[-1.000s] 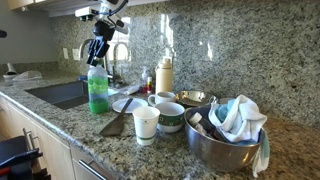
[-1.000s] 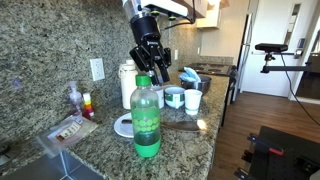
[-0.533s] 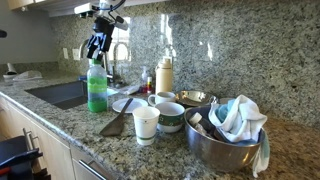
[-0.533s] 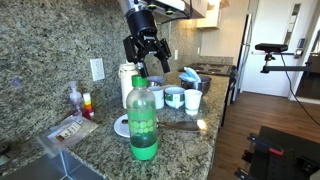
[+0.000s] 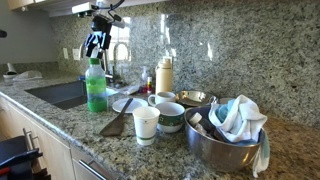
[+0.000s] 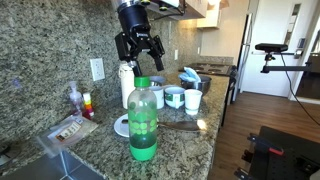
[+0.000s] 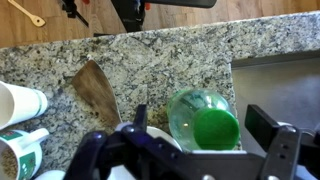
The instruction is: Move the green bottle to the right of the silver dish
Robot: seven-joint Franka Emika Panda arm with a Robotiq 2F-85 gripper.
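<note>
My open fingers are above the green bottle's cap (image 7: 215,128), which is closer to one finger. My gripper should center over the cap (image 6: 142,82) and go down before it closes.
The green bottle (image 5: 97,88) (image 6: 144,120) stands upright on the granite counter beside the sink, free of any grip. My gripper (image 5: 97,43) (image 6: 140,52) hangs open a short way above its cap. In the wrist view I look straight down on the bottle's green cap (image 7: 216,128), which sits between the two spread fingers (image 7: 272,125) without touching them. The silver dish (image 5: 225,145) is at the other end of the counter, with a crumpled cloth lying in it.
A sink (image 5: 60,95) lies just beyond the bottle. A wooden spatula (image 5: 112,122), a white plate (image 5: 125,103), a white cup (image 5: 146,124), two mugs (image 5: 170,117) and a cream container (image 5: 164,75) fill the counter between bottle and dish.
The gripper has opened, let go of the bottle's neck and risen above it. The bottle stays standing where it was.
</note>
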